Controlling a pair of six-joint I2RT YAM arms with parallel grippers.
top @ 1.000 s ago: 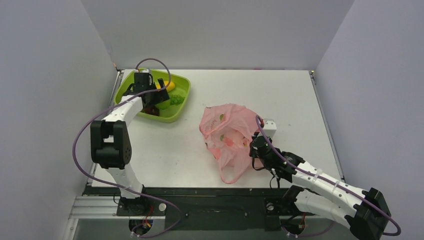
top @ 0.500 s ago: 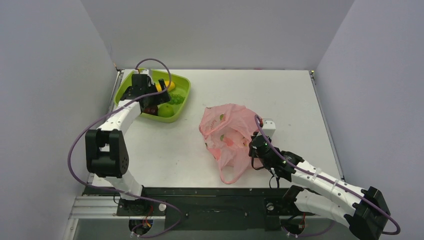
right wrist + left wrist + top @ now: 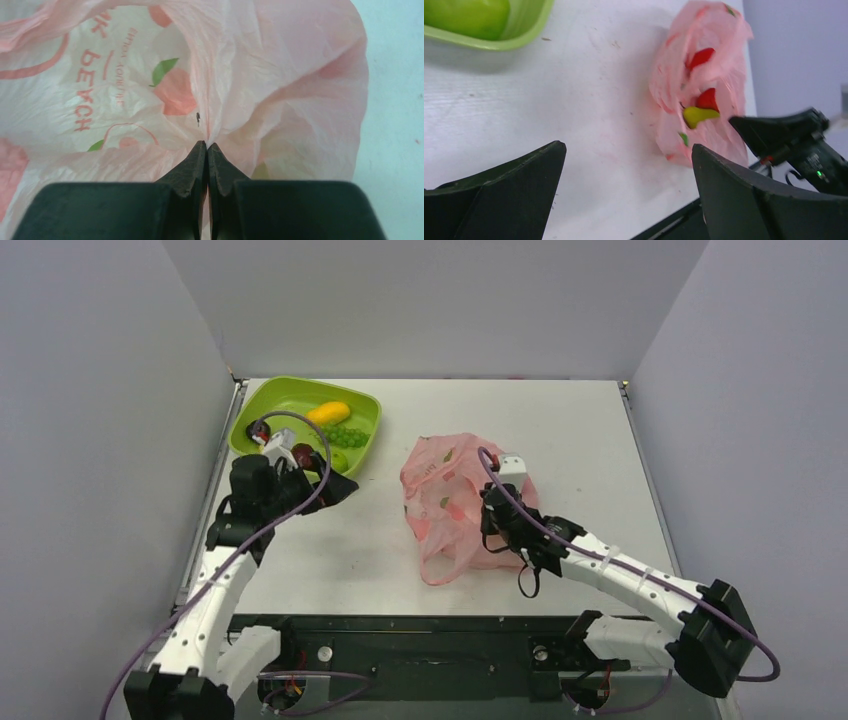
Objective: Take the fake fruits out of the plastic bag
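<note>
My right gripper should pull the side of the pink plastic bag [image 3: 430,488] closer before my left gripper reaches inside [image 3: 452,508], because the bag sits away from my left gripper.
The pink plastic bag [image 3: 447,490] lies crumpled mid-table and also shows in the left wrist view [image 3: 704,90]. My right gripper [image 3: 490,528] is shut on a fold of the bag's right side [image 3: 206,145]. Red and yellow fruit can be made out inside the bag; printed fruit pictures also show. My left gripper [image 3: 338,490] is open and empty [image 3: 627,147], high over the table between tray and bag, pointing at the bag. A dark red apple [image 3: 303,452] and a green apple [image 3: 469,15] lie in the tray.
The lime-green tray [image 3: 290,395] stands at the back left with a yellow-orange mango [image 3: 328,412] and green grapes [image 3: 346,435]. The left arm's purple cable [image 3: 300,502] loops over the tray's near edge. Grey walls enclose the table.
My left arm has pulled back out of the tray toward the near left and turned toward the bag, empty. My right gripper has moved slightly back and left, dragging the bag's fold with it.
</note>
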